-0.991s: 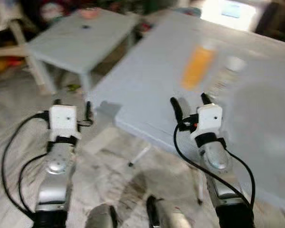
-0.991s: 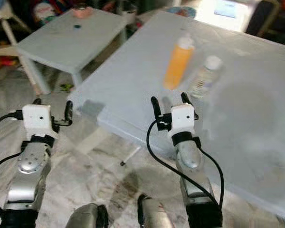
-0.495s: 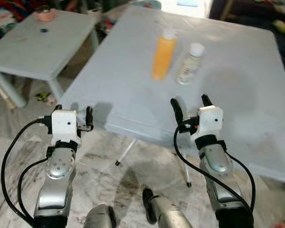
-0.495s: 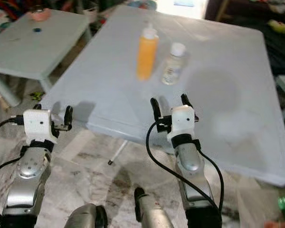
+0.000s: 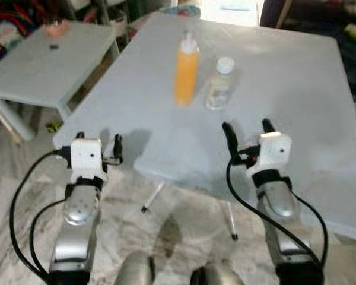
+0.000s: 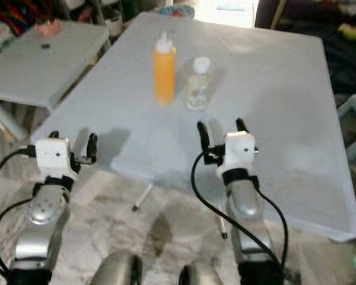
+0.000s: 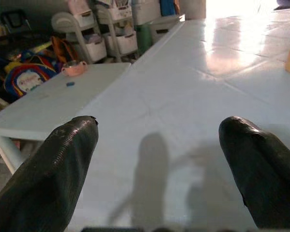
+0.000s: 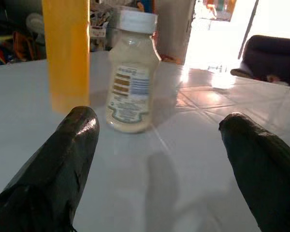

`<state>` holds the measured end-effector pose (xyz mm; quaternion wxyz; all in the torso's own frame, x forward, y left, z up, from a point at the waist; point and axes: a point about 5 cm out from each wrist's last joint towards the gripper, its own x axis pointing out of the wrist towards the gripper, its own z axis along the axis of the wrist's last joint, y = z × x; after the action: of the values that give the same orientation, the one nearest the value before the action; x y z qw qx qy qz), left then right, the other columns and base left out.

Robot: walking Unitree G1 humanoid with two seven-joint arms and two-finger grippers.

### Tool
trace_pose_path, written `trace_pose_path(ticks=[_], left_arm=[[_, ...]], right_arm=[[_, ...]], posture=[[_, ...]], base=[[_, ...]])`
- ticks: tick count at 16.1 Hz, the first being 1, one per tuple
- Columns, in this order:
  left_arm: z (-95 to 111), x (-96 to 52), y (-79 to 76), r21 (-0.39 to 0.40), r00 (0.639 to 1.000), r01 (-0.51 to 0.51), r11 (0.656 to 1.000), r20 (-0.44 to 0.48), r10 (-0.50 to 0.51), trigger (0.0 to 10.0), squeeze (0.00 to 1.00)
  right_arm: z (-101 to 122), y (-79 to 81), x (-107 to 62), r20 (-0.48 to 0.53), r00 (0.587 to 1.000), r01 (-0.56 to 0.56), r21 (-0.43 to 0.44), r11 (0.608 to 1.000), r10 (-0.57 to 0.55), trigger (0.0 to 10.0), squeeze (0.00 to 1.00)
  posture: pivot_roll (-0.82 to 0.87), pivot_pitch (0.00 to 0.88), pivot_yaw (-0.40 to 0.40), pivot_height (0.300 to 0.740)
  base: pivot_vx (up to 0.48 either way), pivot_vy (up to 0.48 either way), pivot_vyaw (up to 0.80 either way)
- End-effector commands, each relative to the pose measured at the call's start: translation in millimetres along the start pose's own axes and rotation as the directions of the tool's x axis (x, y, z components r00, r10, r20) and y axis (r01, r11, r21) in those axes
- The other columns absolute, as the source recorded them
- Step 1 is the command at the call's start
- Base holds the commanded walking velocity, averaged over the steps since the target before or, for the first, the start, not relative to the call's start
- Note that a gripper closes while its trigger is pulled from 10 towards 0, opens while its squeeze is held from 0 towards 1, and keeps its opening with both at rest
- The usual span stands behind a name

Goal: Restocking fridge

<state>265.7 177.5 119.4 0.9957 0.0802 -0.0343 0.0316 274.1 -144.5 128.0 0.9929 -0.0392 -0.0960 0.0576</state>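
The robot should expect the sides of the orange bottle point(image 5: 186, 76) to squeeze inward when it grips and lifts the bottle, because they are straight and see-through below a pointed white top point(image 5: 188, 43).
An orange bottle point(image 5: 186, 69) with a white top stands upright on the big pale table point(image 5: 296, 89). Just right of it stands a small clear bottle point(image 5: 219, 84) with a white cap and a label; both bottles also show ahead in the right wrist view, the orange bottle point(image 8: 66, 53) and the clear bottle point(image 8: 131, 78). My right gripper point(image 5: 246, 127) is open over the table's near part, short of the clear bottle and empty. My left gripper point(image 5: 95, 142) is open and empty at the table's near left corner.
A smaller low table point(image 5: 41, 65) stands at the left with a pink cup point(image 5: 54, 27) and a small blue thing on it. Toys and storage shelves point(image 7: 111, 34) line the far side. Marble floor point(image 5: 184, 231) lies below the table's near edge.
The camera has turned to the right, so the bottles sit further left and more central. Both grippers stay open and empty, now reaching over the table's near edge.
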Motion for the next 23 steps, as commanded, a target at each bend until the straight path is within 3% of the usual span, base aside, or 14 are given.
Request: trace_pose_path(ticks=[1, 9, 11, 13, 23], left_arm=[[3.2, 1.5, 4.7, 0.008, 1.0, -0.024, 1.0, 0.011, 0.024, 10.0, 0.0], [3.0, 5.1, 9.9, 0.045, 0.995, -0.099, 0.994, 0.03, 0.098, 10.0, 0.0], [3.2, 5.3, 14.4, 0.067, 0.994, -0.109, 0.992, 0.031, 0.107, 10.0, 0.0], [4.2, 5.3, 16.2, 0.07, 0.993, -0.116, 0.991, 0.034, 0.114, 10.0, 0.0], [3.9, 5.6, 16.0, 0.073, 0.992, -0.121, 0.99, 0.037, 0.119, 10.0, 0.0]], right_arm=[[4.5, 5.1, 0.3, 0.013, 1.0, -0.022, 0.016, 1.0, 0.022, 10.0, 0.0], [18.0, 24.4, 9.2, 0.069, 0.981, -0.178, -0.019, 0.984, 0.179, 10.0, 0.0], [29.0, 25.8, 18.7, 0.126, 0.961, -0.235, -0.109, 0.966, 0.247, 10.0, 0.0], [33.4, 22.6, 26.0, 0.145, 0.96, -0.22, -0.131, 0.967, 0.238, 10.0, 0.0], [33.2, 21.9, 27.8, 0.153, 0.957, -0.227, -0.139, 0.964, 0.247, 10.0, 0.0]], posture=[[0.01, 0.143, 0.009, 0.74], [0.01, 0.138, 0.001, 0.74], [0.02, 0.139, 0.0, 0.74], [0.03, 0.14, 0.0, 0.74], [0.03, 0.14, 0.0, 0.74]], base=[[0.0, 0.0, 0.0], [0.0, 0.0, 0.0], [0.0, 0.0, 0.0], [0.0, 0.0, 0.8], [0.0, 0.0, 0.8]])
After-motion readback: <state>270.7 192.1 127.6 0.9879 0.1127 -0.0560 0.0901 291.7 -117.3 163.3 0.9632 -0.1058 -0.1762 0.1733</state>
